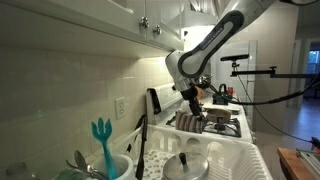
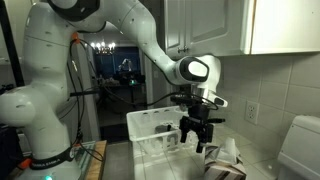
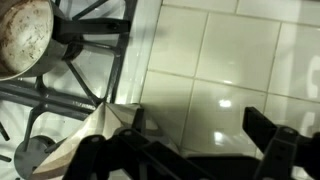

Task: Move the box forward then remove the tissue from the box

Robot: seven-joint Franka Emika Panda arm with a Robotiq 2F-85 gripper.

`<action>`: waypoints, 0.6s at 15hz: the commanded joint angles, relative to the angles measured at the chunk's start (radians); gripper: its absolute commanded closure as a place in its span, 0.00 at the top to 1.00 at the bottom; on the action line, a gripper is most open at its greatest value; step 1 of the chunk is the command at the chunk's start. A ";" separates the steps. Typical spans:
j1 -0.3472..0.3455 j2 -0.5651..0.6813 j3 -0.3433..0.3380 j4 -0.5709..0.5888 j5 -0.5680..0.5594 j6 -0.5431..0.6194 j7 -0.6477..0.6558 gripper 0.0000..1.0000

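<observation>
The tissue (image 3: 98, 124) lies by one finger, off the gap of my open gripper, so next my gripper moves forward and up, turns and takes the tissue's upper end (image 2: 227, 149) before pulling.
The box (image 1: 190, 122) is a small, low, striped one on the stove, and it also shows at the bottom of an exterior view (image 2: 222, 168). A pale tissue (image 2: 229, 150) sticks up out of it; in the wrist view the tissue (image 3: 98, 128) rises at the lower left. My gripper (image 1: 195, 101) (image 2: 197, 136) hangs just above the box with its dark fingers spread wide. In the wrist view the gripper (image 3: 185, 150) is open and holds nothing, and the tissue lies by the left finger (image 3: 92, 152). There the box itself is mostly hidden.
A large white dish rack (image 1: 225, 160) (image 2: 148, 125) stands beside the stove, with a pot lid (image 1: 185, 163) in it. A teal utensil (image 1: 101, 135) stands near the wall. A worn pan (image 3: 22, 35) sits on the black grates (image 3: 85, 75). The tiled wall (image 3: 230, 60) is close behind.
</observation>
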 commanded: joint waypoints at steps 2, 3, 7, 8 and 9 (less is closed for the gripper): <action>-0.004 -0.059 0.026 -0.046 0.010 -0.064 -0.011 1.00; -0.011 -0.082 0.027 -0.067 0.015 -0.012 -0.011 1.00; -0.014 -0.139 0.017 -0.170 -0.023 0.249 0.033 1.00; -0.014 -0.151 0.013 -0.196 -0.024 0.318 0.048 1.00; -0.014 -0.161 0.009 -0.224 -0.025 0.392 0.066 1.00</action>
